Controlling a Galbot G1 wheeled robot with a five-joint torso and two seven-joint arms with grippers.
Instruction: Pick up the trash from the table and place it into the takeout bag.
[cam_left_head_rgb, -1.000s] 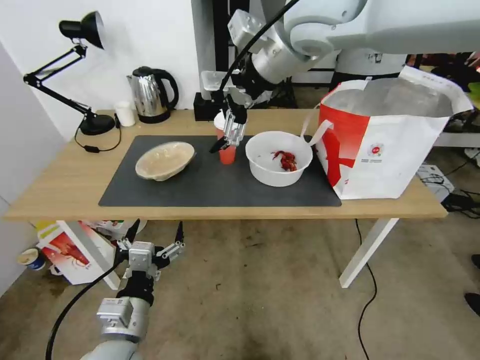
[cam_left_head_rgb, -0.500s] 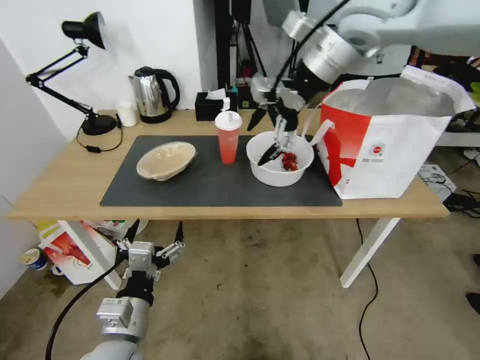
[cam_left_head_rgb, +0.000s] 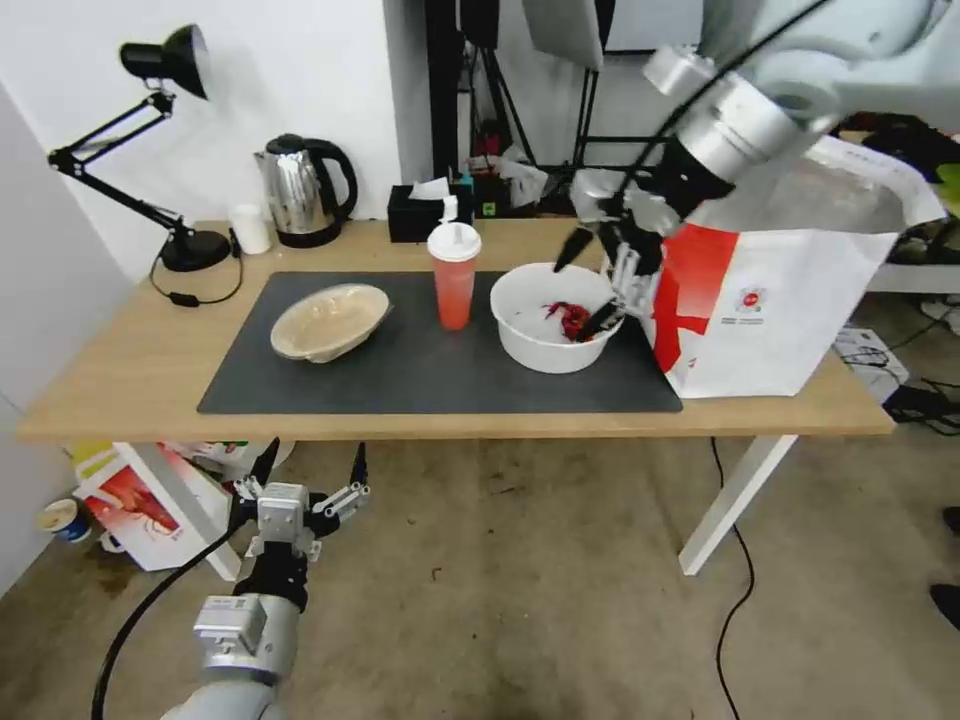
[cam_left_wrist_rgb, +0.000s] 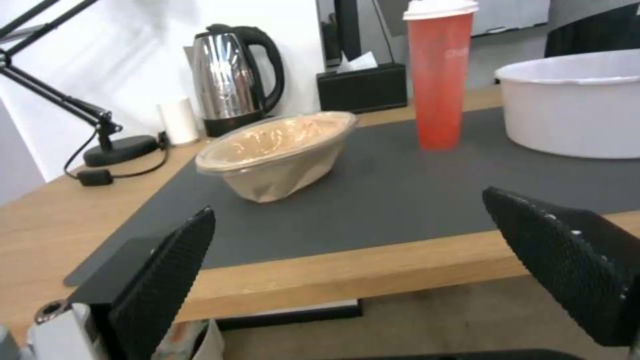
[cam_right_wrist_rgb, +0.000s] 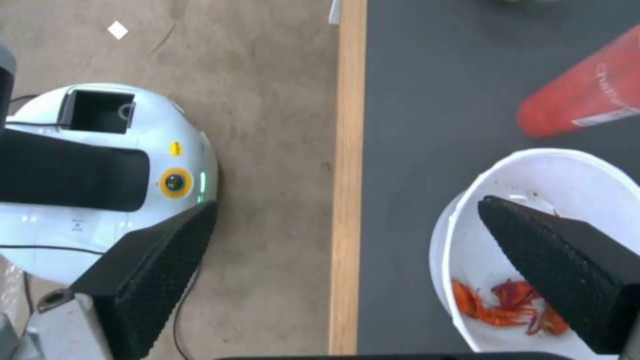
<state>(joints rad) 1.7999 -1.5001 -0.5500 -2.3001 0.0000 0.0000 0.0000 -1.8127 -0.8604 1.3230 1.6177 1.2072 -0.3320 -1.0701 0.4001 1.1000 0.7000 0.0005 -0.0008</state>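
My gripper will lift the bowl by its rim, and the crayfish scraps (cam_left_head_rgb: 569, 318) will come along with it because they lie low inside the white bowl's high side (cam_left_head_rgb: 534, 346).
On the table (cam_left_head_rgb: 130, 370) lies a dark grey mat (cam_left_head_rgb: 430, 375) with three pieces of trash. A beige oval bowl (cam_left_head_rgb: 328, 320) (cam_left_wrist_rgb: 280, 150) sits at the left. A red cup with a white lid (cam_left_head_rgb: 454, 275) (cam_left_wrist_rgb: 438, 75) (cam_right_wrist_rgb: 587, 95) stands in the middle. At the right is a white bowl (cam_left_head_rgb: 545, 335) (cam_left_wrist_rgb: 573, 105) (cam_right_wrist_rgb: 573, 190) holding crayfish scraps (cam_left_head_rgb: 568, 318) (cam_right_wrist_rgb: 507, 307). My right gripper (cam_left_head_rgb: 592, 283) (cam_right_wrist_rgb: 347, 205) hangs open over the white bowl's right rim, close to the takeout bag (cam_left_head_rgb: 790, 300). My left gripper (cam_left_head_rgb: 312, 465) (cam_left_wrist_rgb: 348, 202) is open below the table's front edge.
A black desk lamp (cam_left_head_rgb: 165, 150), a small white cup (cam_left_head_rgb: 250, 228), a steel kettle (cam_left_head_rgb: 305, 190) (cam_left_wrist_rgb: 233, 75) and a black tissue box (cam_left_head_rgb: 420, 212) (cam_left_wrist_rgb: 363, 87) line the table's back. A red-and-white printed box (cam_left_head_rgb: 140, 500) sits on the floor under the left end.
My right gripper has swung right, from beside the red cup to above the white bowl's right rim, staying open. The cup stands where it was. The left arm has not moved.
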